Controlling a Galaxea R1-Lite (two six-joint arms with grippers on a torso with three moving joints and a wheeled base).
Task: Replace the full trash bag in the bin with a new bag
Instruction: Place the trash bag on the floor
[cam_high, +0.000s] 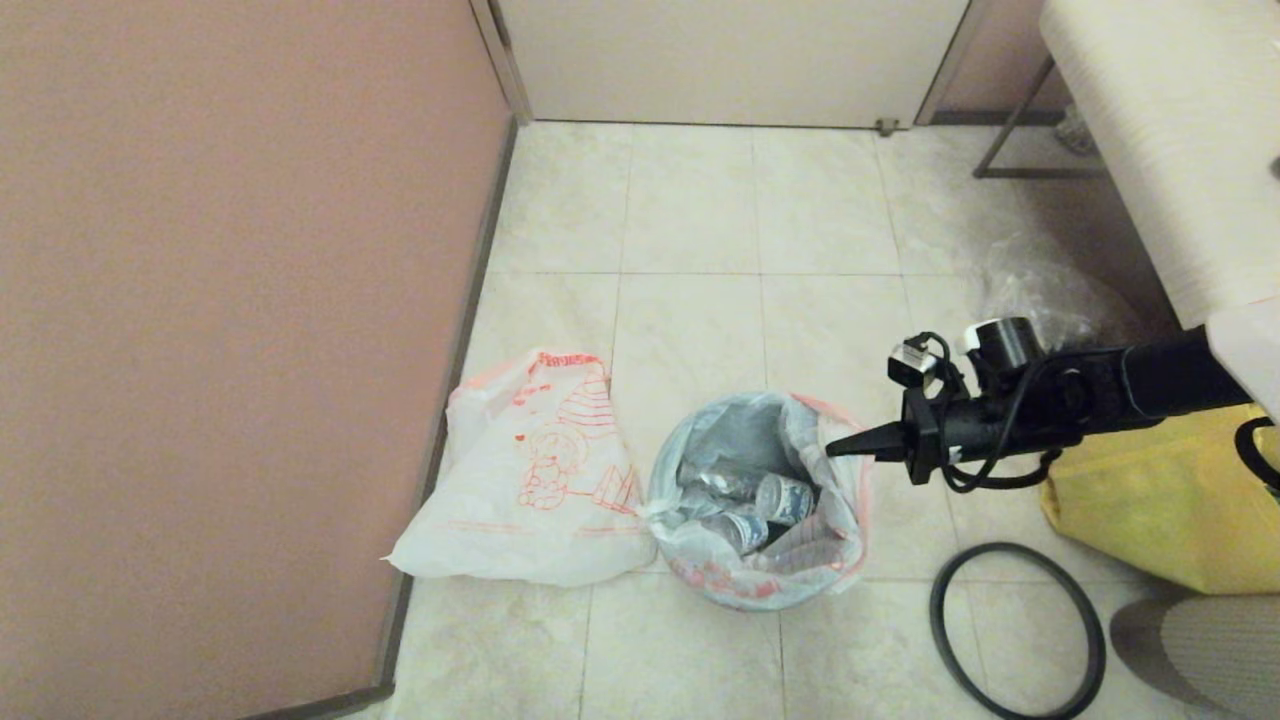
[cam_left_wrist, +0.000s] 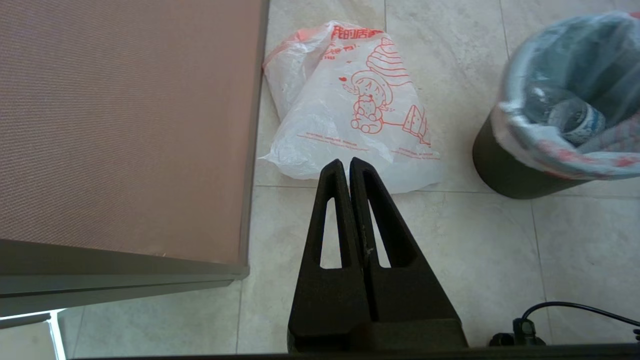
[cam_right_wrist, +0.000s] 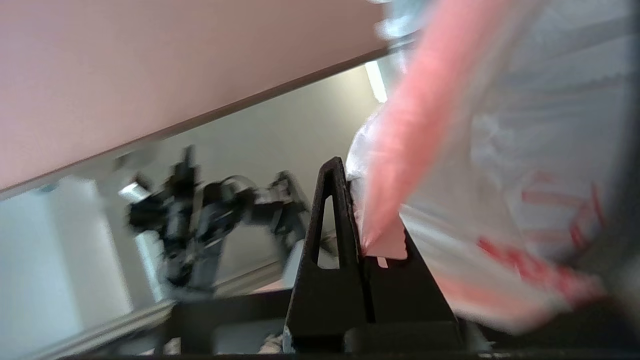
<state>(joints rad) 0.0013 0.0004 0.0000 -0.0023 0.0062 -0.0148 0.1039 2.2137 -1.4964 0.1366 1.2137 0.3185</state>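
My right gripper should swing the bag's red-orange band in over the bottles (cam_high: 753, 504) before it lifts the bag out, because the full trash bag's rim (cam_high: 741, 587) folds over the bin's side.
The full trash bag (cam_high: 745, 585) lines the bin, with clear plastic bottles showing inside. Only in the left wrist view does the bin's black wall (cam_left_wrist: 505, 170) show under the folded-over bag (cam_left_wrist: 560, 150). At the bag's right rim, my right gripper (cam_high: 835, 450) is shut on the red-orange band (cam_right_wrist: 400, 150), pinched between the fingers (cam_right_wrist: 330, 210). The new bag (cam_high: 535, 480) lies limp on the floor left of the bin, against the wall. My left gripper (cam_left_wrist: 346, 162) hangs shut and empty above the floor, just short of the new bag (cam_left_wrist: 350, 115). It is out of the head view.
The bin's dark hoop (cam_high: 1000, 547) lies flat on the floor right of the bin. A yellow bag (cam_high: 1160, 510) and a clear bag (cam_high: 1040, 300) sit at the right under a white table (cam_high: 1170, 130). A pink wall (cam_high: 230, 300) runs along the left.
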